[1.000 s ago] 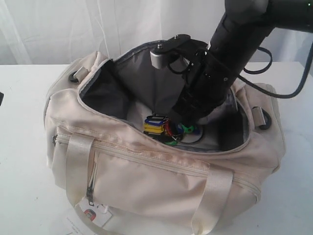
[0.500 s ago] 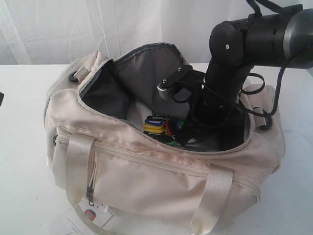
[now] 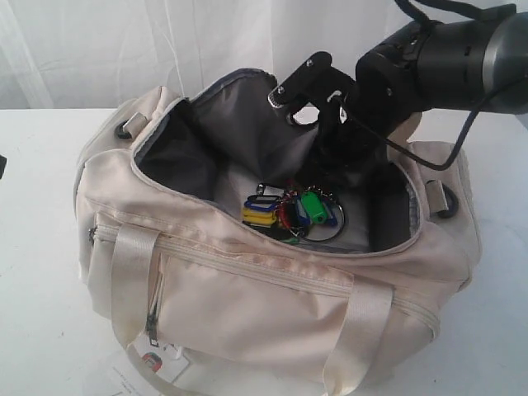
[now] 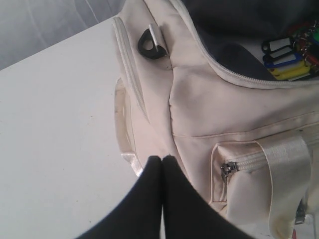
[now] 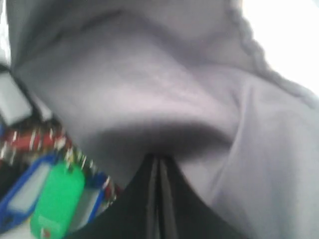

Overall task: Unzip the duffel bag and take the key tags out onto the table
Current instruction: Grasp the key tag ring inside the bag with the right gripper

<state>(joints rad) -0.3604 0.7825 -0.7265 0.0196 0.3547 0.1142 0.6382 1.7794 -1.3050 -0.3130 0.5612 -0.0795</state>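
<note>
Next, my right gripper backs away, opens and takes the metal ring point(image 3: 343, 214) by the green key tag, because its closed fingers face the grey lining point(image 3: 299, 165) behind the key tags.
The cream duffel bag point(image 3: 247, 289) stands unzipped on the white table point(image 3: 41, 289), its grey lining showing. The key tags point(image 3: 285, 213) lie inside on the bag's floor: yellow, blue, red and a green one on a metal ring. My right gripper point(image 3: 334, 169) is inside the opening, above and behind the tags. Its fingers are shut, with nothing seen between them, and point at the grey lining in the right wrist view, where the key tags point(image 5: 55, 199) are beside it. My left gripper point(image 4: 162, 158) is shut, its tips above the table, left of the duffel bag and clear of it.
A paper hangtag point(image 3: 153, 363) lies by the bag's front corner. A black strap ring point(image 4: 149, 44) sits on the bag's end. The zipped front pocket pull point(image 4: 227, 169) is clear of the left fingers. White curtain behind; table point(image 4: 60, 124) spreads beside the bag.
The right arm has dropped a little and moved back over the bag's floor, uncovering the green tag and the ring. The tags stay in place. The bag has not shifted.
</note>
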